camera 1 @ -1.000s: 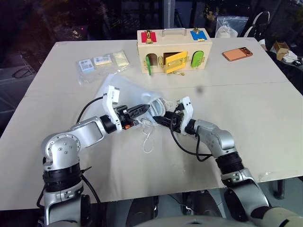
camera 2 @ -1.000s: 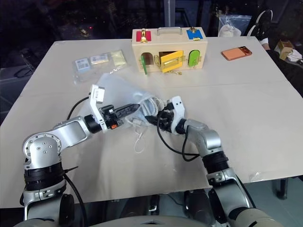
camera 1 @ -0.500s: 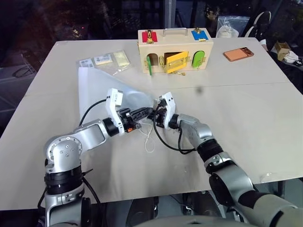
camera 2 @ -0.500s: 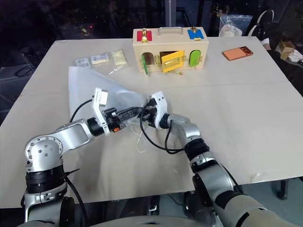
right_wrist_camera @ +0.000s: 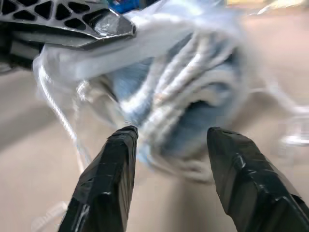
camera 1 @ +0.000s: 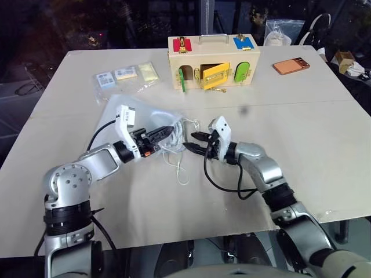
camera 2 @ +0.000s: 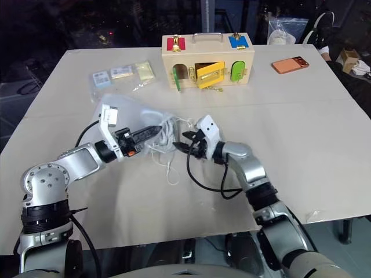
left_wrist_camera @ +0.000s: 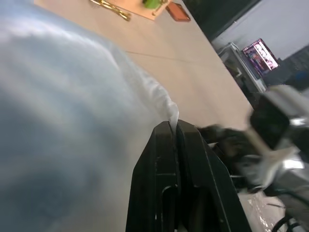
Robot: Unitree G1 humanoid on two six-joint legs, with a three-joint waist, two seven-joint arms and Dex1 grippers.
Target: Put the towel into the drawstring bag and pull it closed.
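I expect the towel point(camera 1: 175, 139) to slide deeper when I lift the bag by its cord, because the towel sits at the bag's opening with slack bag fabric point(camera 1: 148, 114) behind it.
The white semi-translucent drawstring bag point(camera 1: 145, 113) lies slumped on the table left of centre. Its mouth is bunched around the towel point(right_wrist_camera: 193, 96), a pale blue-white roll seen through the fabric. My left gripper point(camera 1: 168, 131) is shut on the bag's fabric near the mouth, and a white edge shows pinched at its fingertips point(left_wrist_camera: 172, 126). Just right of the bundle, my right gripper point(camera 1: 192, 142) stands open with its fingers apart, and the towel sits just ahead of them. A thin white cord point(camera 1: 181, 171) trails loose on the table below the mouth.
A wooden box point(camera 1: 213, 61) with coloured doors stands at the back centre. A clear plastic bag of small packets point(camera 1: 124, 75) lies at the back left, close behind the drawstring bag. An orange phone point(camera 1: 291, 66) lies at the back right.
The bag, still slumped on the table, has shifted a little left. My right gripper has drawn away to the right and opened. My left gripper has shifted left, still shut.
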